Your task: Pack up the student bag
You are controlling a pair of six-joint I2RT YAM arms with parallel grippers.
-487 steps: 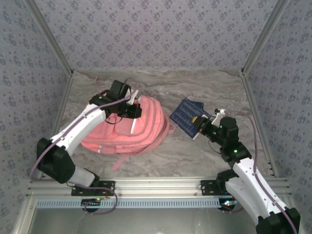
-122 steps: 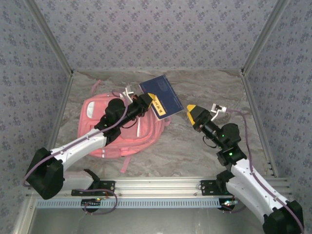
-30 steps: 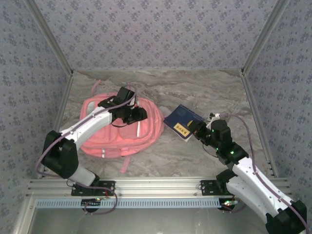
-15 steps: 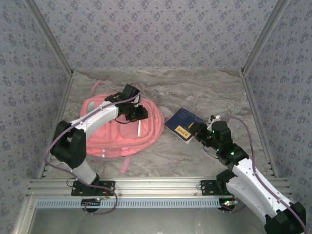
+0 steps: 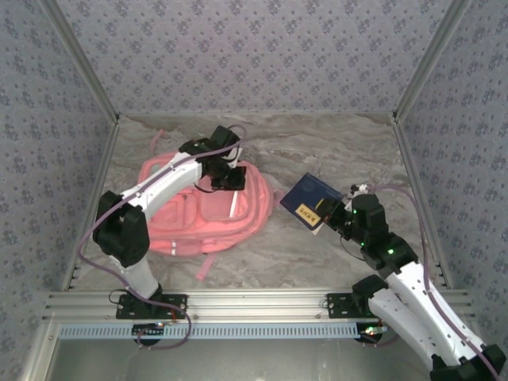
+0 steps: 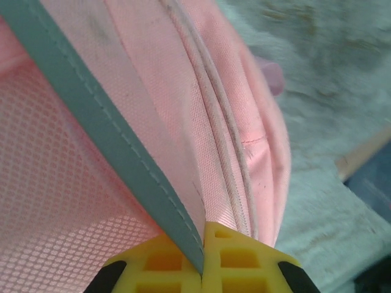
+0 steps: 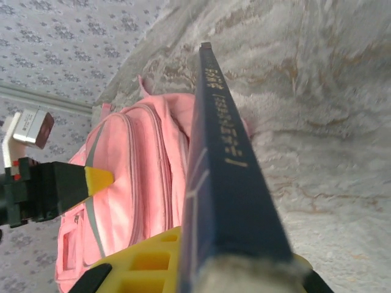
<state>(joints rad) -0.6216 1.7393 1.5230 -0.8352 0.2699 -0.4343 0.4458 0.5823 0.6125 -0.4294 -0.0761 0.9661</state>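
Note:
Next, my left gripper raises the bag's front by the grey strip (image 5: 233, 206) before my right gripper slides the book in, because the bag's front is lying over its opening (image 5: 266, 218).
The student bag (image 5: 194, 214), a large pink backpack, lies flat on the left half of the table. My left gripper (image 5: 231, 179) is over its upper right part. In the left wrist view that gripper (image 6: 203, 259) is shut on a fold of the bag's pink fabric (image 6: 201, 122) along a grey reflective strip (image 6: 104, 128). My right gripper (image 5: 331, 214) is shut on a dark blue book (image 5: 311, 200) with a yellow label, held off the table to the right of the bag. In the right wrist view the book (image 7: 223, 165) stands on edge, with the bag (image 7: 137, 183) behind it.
The marble tabletop (image 5: 317, 147) is boxed in by patterned walls (image 5: 254, 55) at the back and both sides. A metal rail (image 5: 254, 305) runs along the near edge. A pink strap (image 5: 205, 266) trails from the bag toward the rail.
My left gripper has shut on the bag's fabric and moved right and toward the back, dragging the bag's right edge with it. My right gripper has shifted the book slightly right.

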